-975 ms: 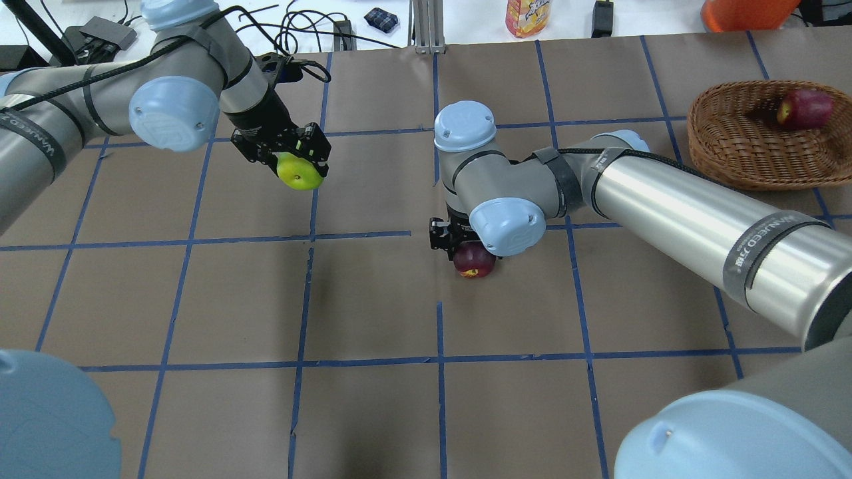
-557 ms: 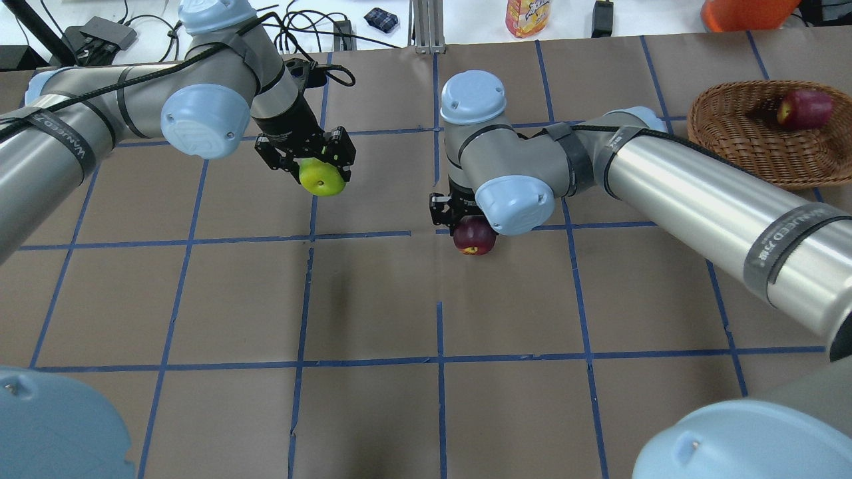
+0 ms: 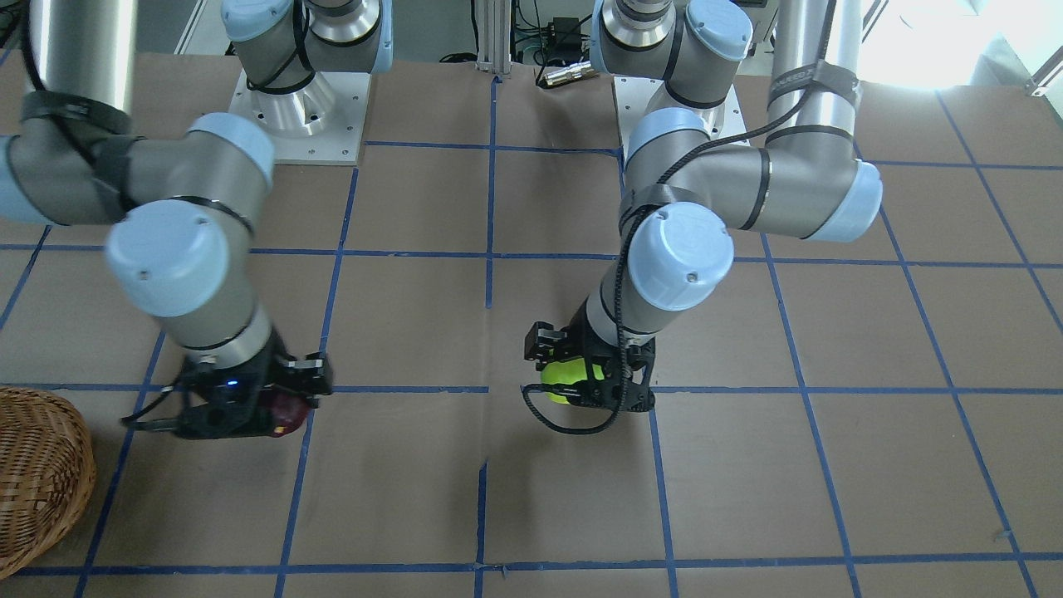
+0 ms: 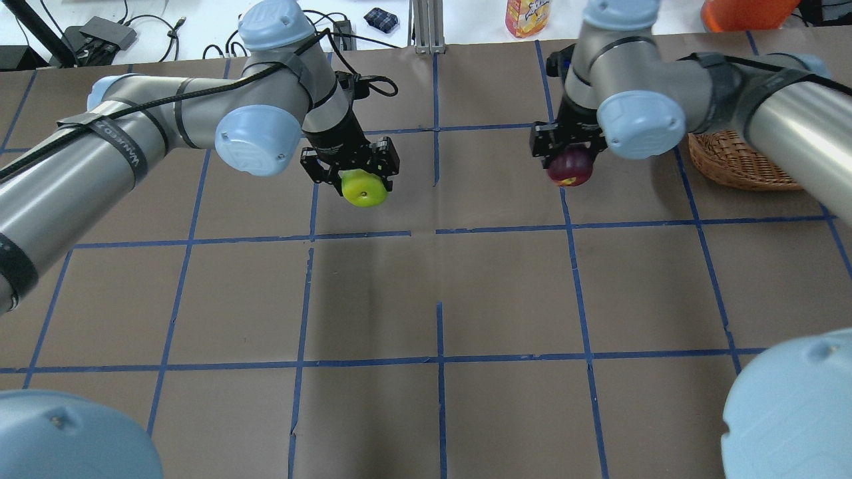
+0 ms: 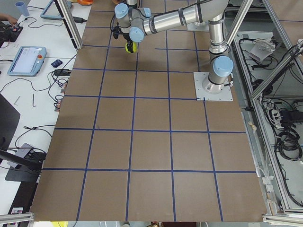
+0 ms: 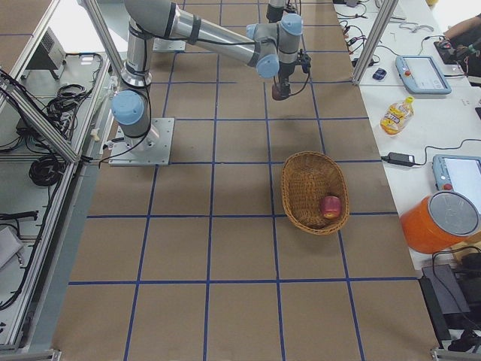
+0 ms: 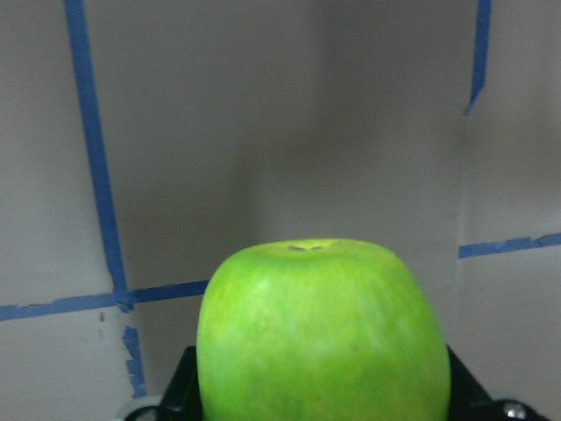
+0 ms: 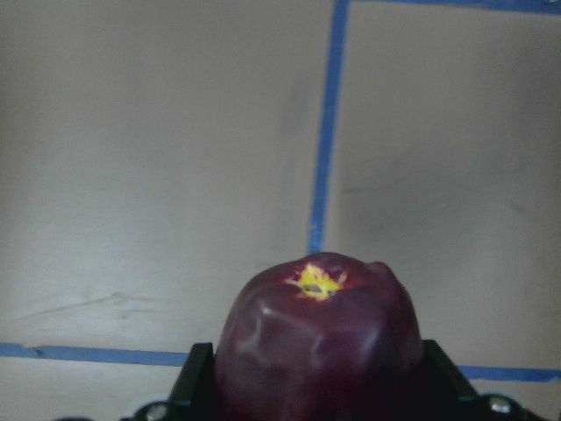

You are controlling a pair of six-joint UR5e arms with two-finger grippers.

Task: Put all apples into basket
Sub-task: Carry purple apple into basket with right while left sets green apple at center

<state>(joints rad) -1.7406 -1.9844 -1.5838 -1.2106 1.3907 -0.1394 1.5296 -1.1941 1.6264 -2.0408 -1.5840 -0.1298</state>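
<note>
The green apple is in my left gripper, far from the basket, so I should put the apple down near the middle of the table for my right gripper to pick up.
My left gripper (image 4: 356, 174) is shut on a green apple (image 4: 364, 188) and holds it above the table, left of the centre line; the apple fills the lower middle of the left wrist view (image 7: 324, 333). My right gripper (image 4: 568, 154) is shut on a dark red apple (image 4: 570, 166), held above the table just left of the wicker basket (image 4: 732, 163); this apple also shows in the right wrist view (image 8: 320, 333). My right arm hides most of the basket from overhead. In the exterior right view the basket (image 6: 294, 184) holds another red apple (image 6: 331, 205).
Behind the table's far edge stand a yellow bottle (image 4: 528, 16), an orange container (image 4: 745, 12) and loose cables (image 4: 313, 26). The brown table (image 4: 439, 299) carries a blue tape grid. Both arm elbows hang over the near corners.
Both arms have moved right. The right gripper has carried the red apple from the table's middle up to beside the basket. The left gripper has carried the green apple toward the centre.
</note>
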